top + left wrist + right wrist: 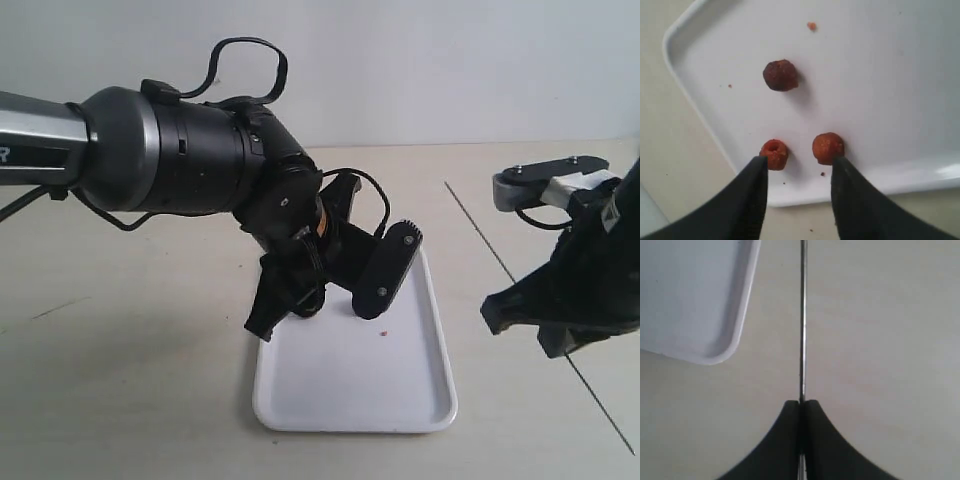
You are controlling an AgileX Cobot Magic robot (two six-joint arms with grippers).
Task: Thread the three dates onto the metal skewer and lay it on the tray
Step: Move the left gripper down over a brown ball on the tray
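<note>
Both dates (pixel 828 148) near the rim are under my left gripper's open fingers. I should therefore move that gripper and pick up the darker date (pixel 781 75) that sits apart first.
Three dates lie on the white tray (pixel 890 75). The darker date (pixel 781 75) sits apart from the other two (pixel 774 153) (pixel 828 147), which lie near the rim. My left gripper (pixel 799 162) hangs open just above them, one fingertip close over each of that pair and nothing held. In the exterior view the left gripper (pixel 325 300) covers the tray's (pixel 355 385) far left end and hides the dates. My right gripper (pixel 801 402) is shut on the thin metal skewer (pixel 802 315), which sticks straight out past a tray corner (pixel 715 347). The right gripper (pixel 497 310) hovers to the right of the tray.
A tiny red crumb (pixel 811 26) (pixel 383 335) lies on the tray, with smaller specks around it. The thin metal skewer (pixel 500 265) runs diagonally above the beige tabletop to the right of the tray. A pale wall stands behind.
</note>
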